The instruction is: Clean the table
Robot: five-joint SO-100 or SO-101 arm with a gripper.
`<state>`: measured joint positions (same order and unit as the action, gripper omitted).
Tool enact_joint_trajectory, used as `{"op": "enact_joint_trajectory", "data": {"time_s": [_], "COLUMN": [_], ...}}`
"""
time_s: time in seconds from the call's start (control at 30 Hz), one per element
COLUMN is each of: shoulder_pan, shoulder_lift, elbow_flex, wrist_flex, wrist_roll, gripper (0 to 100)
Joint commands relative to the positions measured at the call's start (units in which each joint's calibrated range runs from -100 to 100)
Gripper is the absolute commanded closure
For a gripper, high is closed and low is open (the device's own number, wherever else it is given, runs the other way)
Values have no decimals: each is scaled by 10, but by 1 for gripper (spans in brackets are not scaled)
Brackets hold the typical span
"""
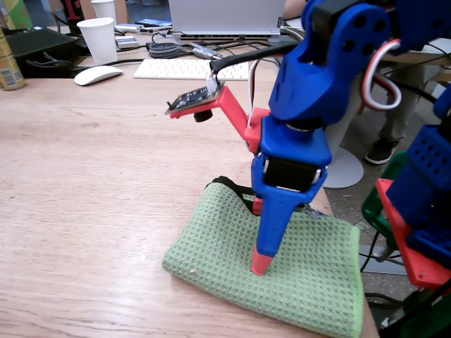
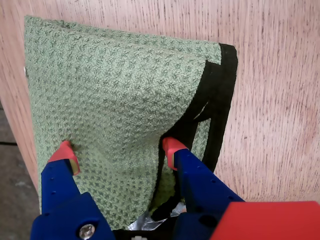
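Observation:
My gripper's fingers are on both sides of the cloth from the black-trimmed fold [image 1: 236, 189] to its middle, so the green cloth [image 1: 313, 273] will come along as one folded bundle when I wipe.
A green waffle-weave cloth [image 1: 317, 271] with a black trim lies folded on the light-brown wooden table [image 1: 106, 183], close to its right edge in the fixed view. My blue gripper [image 1: 260, 234] points straight down onto the cloth. In the wrist view the gripper [image 2: 120, 151] is open. Its two red fingertips [image 2: 67, 155] press on the cloth [image 2: 110, 90] a wide span apart. The right fingertip sits by the black-trimmed fold, where the cloth bunches slightly. Bare table [image 2: 280, 100] shows to the right of the cloth.
At the table's back stand a white mouse [image 1: 98, 74], a white cup [image 1: 99, 39], a keyboard [image 1: 183, 68], a laptop [image 1: 225, 17] and a can [image 1: 8, 67]. Another blue and red arm part [image 1: 423, 211] stands at the right. A white pedestal base [image 1: 345, 169] is on the floor.

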<state>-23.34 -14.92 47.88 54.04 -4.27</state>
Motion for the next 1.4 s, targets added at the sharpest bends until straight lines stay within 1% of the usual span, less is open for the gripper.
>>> {"op": "enact_joint_trajectory", "data": {"time_s": [0.0, 0.03, 0.13, 0.17, 0.23, 0.33, 0.47, 0.53, 0.6, 0.73, 0.83, 0.93, 1.1, 1.13, 1.23, 1.33, 1.37], "shoulder_pan": [5, 5, -12, -17, -27, -83, -64, -39, 20, 195, 335, 443, 555, 601, 690, 758, 768], "shoulder_lift": [16, 16, 8, 8, 7, 7, 12, 16, 16, 17, 18, 33, 135, 165, 241, 348, 370], "elbow_flex": [-17, -15, -8, -7, 12, 15, 12, 11, 12, 8, 7, 1, -130, -183, -302, -422, -444], "wrist_flex": [-3, -3, -3, -2, -3, -3, 0, 0, 0, -1, -2, -4, 0, -2, -3, -2, -2], "wrist_roll": [2, 2, 2, 2, 2, 3, 6, 33, 51, 62, 125, 149, 155, 156, 158, 198, 202], "gripper": [65, 70, 96, 100, 100, 100, 100, 100, 100, 100, 100, 100, 100, 100, 100, 100, 100]}}
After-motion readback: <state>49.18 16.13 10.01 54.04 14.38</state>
